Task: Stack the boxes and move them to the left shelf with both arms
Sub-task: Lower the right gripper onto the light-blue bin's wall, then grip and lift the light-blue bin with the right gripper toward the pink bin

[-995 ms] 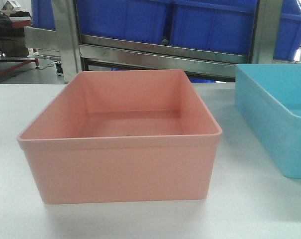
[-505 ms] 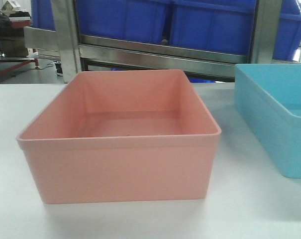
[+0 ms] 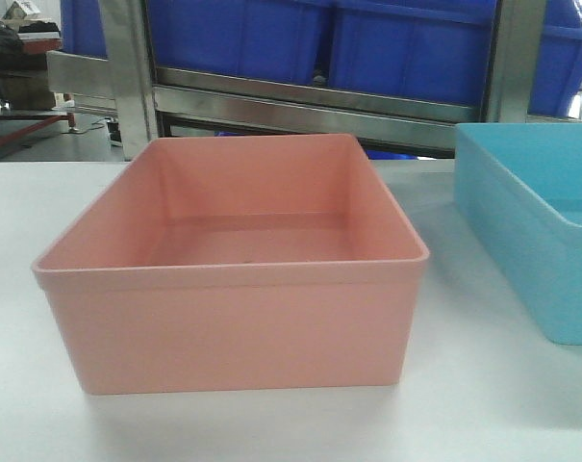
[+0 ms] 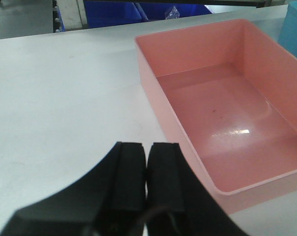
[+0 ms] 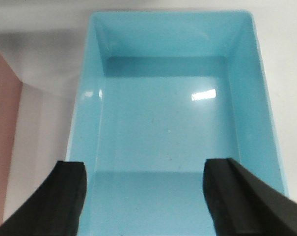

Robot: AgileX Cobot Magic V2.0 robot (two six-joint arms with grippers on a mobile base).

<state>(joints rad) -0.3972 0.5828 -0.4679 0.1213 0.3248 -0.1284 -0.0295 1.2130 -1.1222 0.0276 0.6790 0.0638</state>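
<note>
My gripper will get the light blue box (image 3: 536, 236) only partway into the salmon pink box when I lower it, because the salmon pink box's sides (image 3: 238, 327) get narrower toward its base.
The salmon pink box (image 3: 233, 327) stands empty and open-topped in the middle of the white table. To its right stands the light blue box (image 3: 531, 250), also empty, cut off by the frame edge. My left gripper (image 4: 147, 147) is shut with nothing in it, hovering over the bare table just left of the pink box (image 4: 222, 123). My right gripper (image 5: 146, 167) is open wide above the near end of the blue box (image 5: 168, 123), its fingers much less far apart than the box is wide. The left shelf is out of view.
Behind the table stands a steel rack (image 3: 310, 111) holding dark blue glossy bins (image 3: 406, 48). The white tabletop (image 4: 65, 88) stretches left of the pink box. A narrow gap of table separates the two boxes (image 5: 33, 123).
</note>
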